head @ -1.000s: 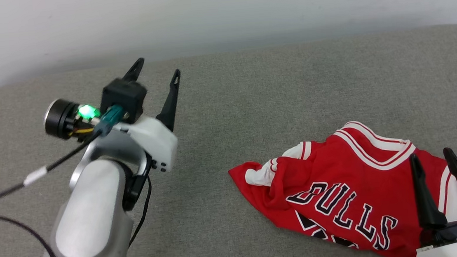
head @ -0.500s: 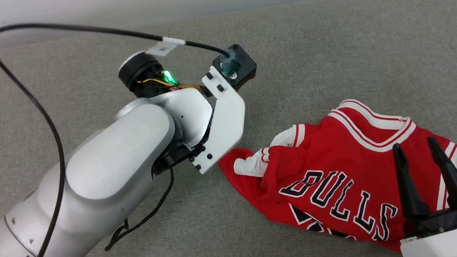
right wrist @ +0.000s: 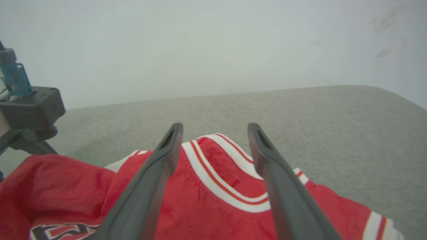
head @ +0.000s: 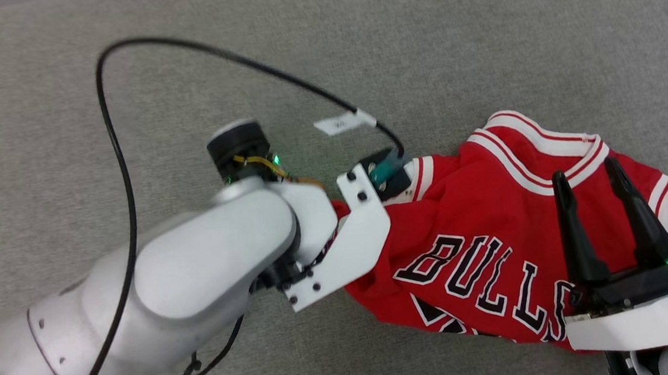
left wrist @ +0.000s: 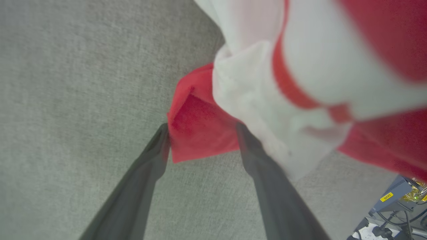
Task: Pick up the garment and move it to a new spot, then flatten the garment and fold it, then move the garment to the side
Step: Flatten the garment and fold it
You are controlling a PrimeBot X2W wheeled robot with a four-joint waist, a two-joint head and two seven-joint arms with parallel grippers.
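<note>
My gripper is about to pull the red corner beside the white sleeve. Black print peeks out under the BULLS lettering, so the garment will unfold to show a hidden number when I pull.
The garment lies crumpled on the right of the grey surface, a red jersey with its black "BULLS" lettering facing up and its striped collar at the far side. My left arm reaches over its left edge, and the wrist hides the fingers there. In the left wrist view my left gripper is open, with a red fold between its fingertips and a white sleeve beside them. My right gripper hovers open over the jersey's right part, below the collar.
The grey padded surface stretches wide to the left and beyond the garment. A black cable loops off my left wrist above it. A white wall rises behind the surface. Equipment shows past the surface's edge.
The head camera has tilted down. My left arm has swung from the upper left to the garment's left edge, its fingers now pointing down. The right gripper stays open over the garment.
</note>
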